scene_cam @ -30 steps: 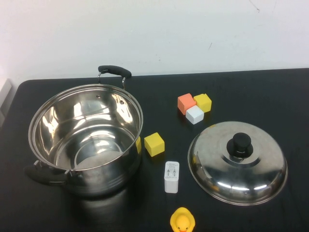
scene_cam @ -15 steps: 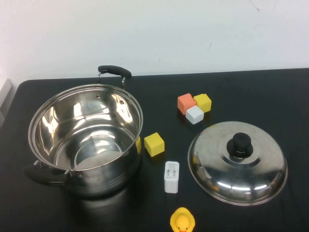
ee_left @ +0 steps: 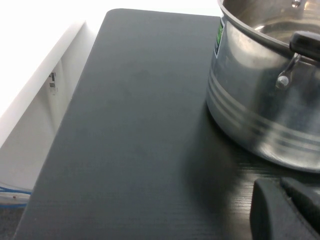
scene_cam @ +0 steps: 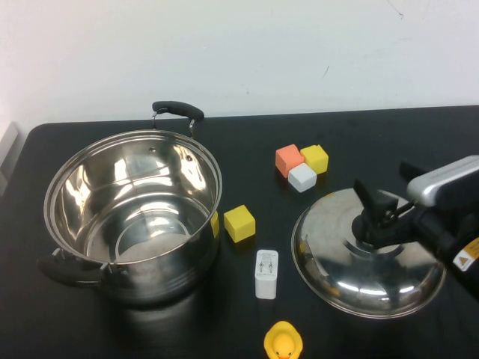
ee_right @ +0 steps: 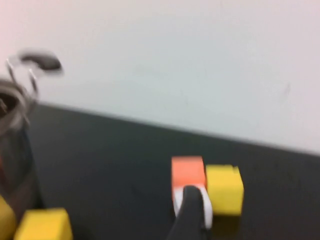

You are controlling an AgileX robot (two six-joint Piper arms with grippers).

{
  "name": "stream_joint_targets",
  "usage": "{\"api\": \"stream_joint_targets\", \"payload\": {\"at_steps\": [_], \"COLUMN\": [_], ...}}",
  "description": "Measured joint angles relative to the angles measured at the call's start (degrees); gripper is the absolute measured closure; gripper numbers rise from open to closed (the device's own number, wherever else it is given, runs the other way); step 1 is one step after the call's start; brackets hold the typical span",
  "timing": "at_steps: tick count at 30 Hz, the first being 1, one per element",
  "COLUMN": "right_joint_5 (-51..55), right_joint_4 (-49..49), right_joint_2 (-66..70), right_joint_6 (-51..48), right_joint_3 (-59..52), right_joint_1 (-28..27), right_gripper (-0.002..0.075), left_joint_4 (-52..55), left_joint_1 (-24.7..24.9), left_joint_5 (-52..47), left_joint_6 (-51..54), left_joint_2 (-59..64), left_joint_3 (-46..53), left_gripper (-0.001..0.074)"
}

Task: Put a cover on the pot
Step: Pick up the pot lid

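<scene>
The lid's round rim (scene_cam: 337, 302) is a near match for the pot's round opening (scene_cam: 135, 196), so the lid will sit flat and cover the opening all the way around when the robot lowers it.
The pot (scene_cam: 166, 275), a large shiny steel stockpot with black side handles, stands open on the left of the black table. The domed steel lid (scene_cam: 352, 278) with a black knob (scene_cam: 370, 224) lies flat at the right. My right gripper (scene_cam: 385, 187) is open and hovers just above and beyond the knob, not touching it. In the right wrist view one finger (ee_right: 187, 216) shows in front of the cubes, and the pot (ee_right: 12, 145) is blurred at the edge. My left gripper (ee_left: 280, 187) is shut and empty, in front of the pot and clear of it.
An orange cube (scene_cam: 288, 158), a yellow cube (scene_cam: 315, 158) and a white cube (scene_cam: 302, 177) sit behind the lid. Another yellow cube (scene_cam: 239, 223), a white charger (scene_cam: 266, 274) and a yellow rubber duck (scene_cam: 283, 342) lie between pot and lid.
My right arm has come into the high view from the right and now hangs over the lid's knob. Pot, lid and small objects have not moved.
</scene>
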State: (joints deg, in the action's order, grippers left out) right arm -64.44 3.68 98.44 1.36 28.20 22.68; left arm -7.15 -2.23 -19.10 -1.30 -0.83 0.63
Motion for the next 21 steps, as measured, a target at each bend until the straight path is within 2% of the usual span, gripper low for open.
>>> {"api": "stream_joint_targets", "payload": {"at_steps": [14, 17, 20, 21], "right_joint_5": [-1.2, -1.5, -1.1, -0.4], "right_joint_4": [-0.6, -0.6, -0.5, -0.1], "right_joint_2": [14.3, 14.4, 13.2, 12.3], "right_joint_6": [-2.5, -2.6, -2.3, -2.1], "right_joint_3": [1.9, 2.2, 2.3, 2.3], "right_joint_1": [0.0, 0.0, 0.0, 0.0], "right_gripper": [0.0153, 0.0228, 0.0383, 0.0379], "left_joint_4": [0.0, 0.0, 0.0, 0.0], "left_joint_1": [0.0, 0.0, 0.0, 0.0], "left_joint_5": [0.0, 0.0, 0.0, 0.0], "left_joint_6": [0.0, 0.0, 0.0, 0.0], "left_joint_2": [0.0, 0.0, 0.0, 0.0], "left_joint_3": [0.0, 0.0, 0.0, 0.0], "left_gripper": [0.0737, 0.0737, 0.0737, 0.0737]}}
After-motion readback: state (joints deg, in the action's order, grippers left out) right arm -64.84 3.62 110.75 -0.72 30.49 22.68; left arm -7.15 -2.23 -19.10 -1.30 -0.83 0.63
